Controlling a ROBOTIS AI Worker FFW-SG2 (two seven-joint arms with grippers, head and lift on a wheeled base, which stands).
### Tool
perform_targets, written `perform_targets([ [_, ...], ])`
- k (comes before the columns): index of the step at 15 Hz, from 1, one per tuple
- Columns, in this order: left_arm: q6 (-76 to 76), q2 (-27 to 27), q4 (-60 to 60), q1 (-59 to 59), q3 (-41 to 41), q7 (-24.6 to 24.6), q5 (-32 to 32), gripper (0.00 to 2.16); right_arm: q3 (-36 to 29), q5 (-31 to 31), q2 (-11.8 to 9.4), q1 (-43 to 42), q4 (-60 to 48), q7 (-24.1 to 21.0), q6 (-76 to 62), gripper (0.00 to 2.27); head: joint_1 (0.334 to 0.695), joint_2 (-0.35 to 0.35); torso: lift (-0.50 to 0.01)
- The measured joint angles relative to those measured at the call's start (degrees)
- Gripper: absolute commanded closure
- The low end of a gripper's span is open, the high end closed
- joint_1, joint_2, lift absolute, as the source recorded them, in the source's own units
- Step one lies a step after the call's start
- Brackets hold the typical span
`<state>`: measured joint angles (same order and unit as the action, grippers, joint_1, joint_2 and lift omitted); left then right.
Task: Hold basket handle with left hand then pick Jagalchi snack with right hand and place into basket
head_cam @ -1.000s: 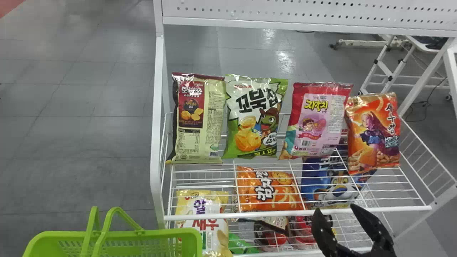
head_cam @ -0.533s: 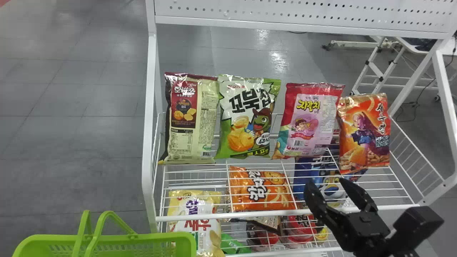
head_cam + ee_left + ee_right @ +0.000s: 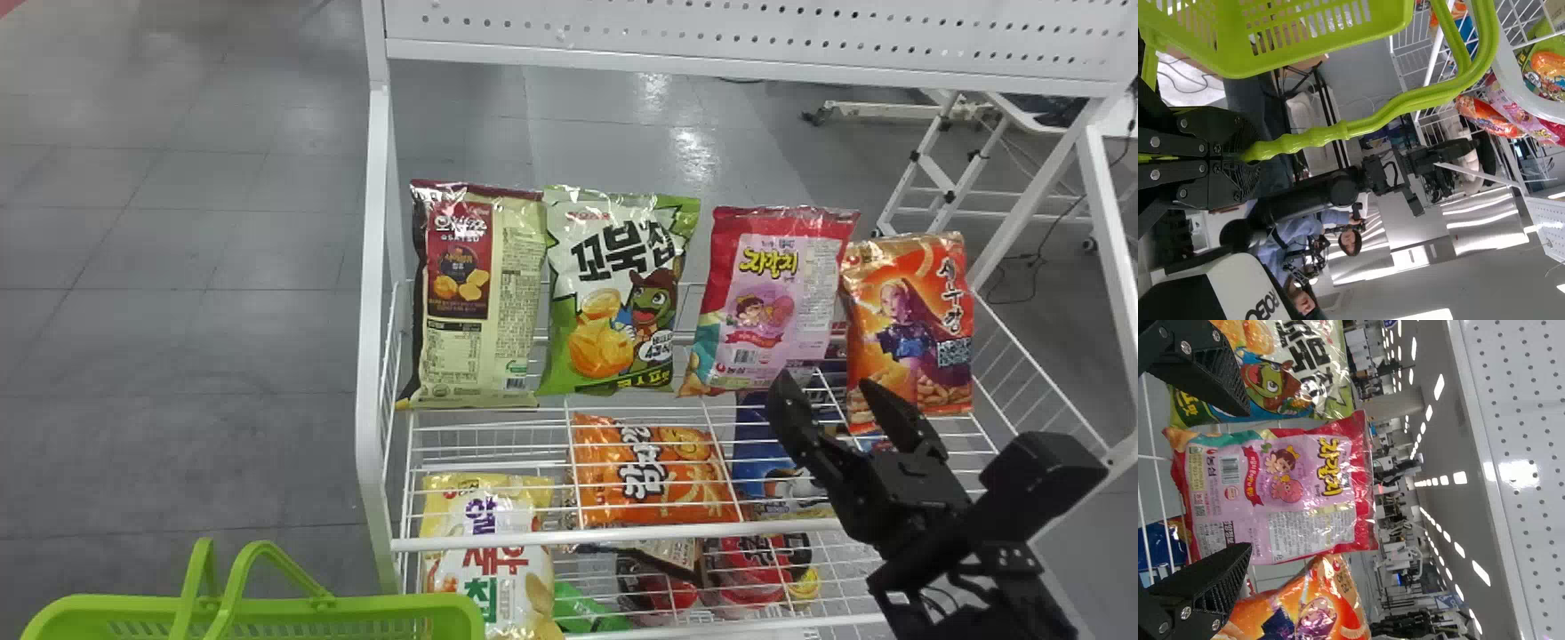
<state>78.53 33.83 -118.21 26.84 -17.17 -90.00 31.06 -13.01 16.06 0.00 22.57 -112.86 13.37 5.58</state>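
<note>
The red top edge [image 3: 785, 220] is creased film, so the Jagalchi bag [image 3: 768, 300] will pull in at its middle and spread out at the top when I lift it.
The pink and red Jagalchi bag [image 3: 773, 302] stands upright on the upper wire shelf, third from the left. My right gripper [image 3: 827, 391], open and empty, is in front of the shelf at the lower right of that bag. In the right wrist view the Jagalchi bag [image 3: 1278, 493] lies beyond the gap of my right gripper [image 3: 1250, 480], apart from both fingers. The green basket [image 3: 267, 608] is at the lower left of the head view. In the left wrist view, my left gripper [image 3: 1248, 155] is shut on the handle of the basket [image 3: 1305, 57].
A green turtle bag [image 3: 618, 293] stands left of the Jagalchi bag and an orange shrimp bag [image 3: 911, 329] close on its right. The white rack's front rail [image 3: 622, 539] and left post [image 3: 373, 311] border the shelf. An orange bag [image 3: 653, 471] lies on the level below.
My right gripper has risen and moved forward toward the bags, with more of its arm in view. The rack has shifted slightly left in the head view; the basket has moved slightly left and down.
</note>
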Motion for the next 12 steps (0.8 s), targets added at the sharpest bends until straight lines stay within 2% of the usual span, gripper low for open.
perform_targets([
  [7,-1.63,1.24,-0.15,0.63,-0.30,0.00,1.10,2.15,0.62,-0.76,0.00,-4.19,1.81,-5.32,0.43,0.11,0.695,-0.164,-0.009],
  [12,-3.48,1.99,0.03,0.76,-0.37,0.00,2.39,2.15,-0.16,-1.66,0.00,-9.71,6.74,-5.72,3.23,0.11,0.695,-0.170,-0.009],
])
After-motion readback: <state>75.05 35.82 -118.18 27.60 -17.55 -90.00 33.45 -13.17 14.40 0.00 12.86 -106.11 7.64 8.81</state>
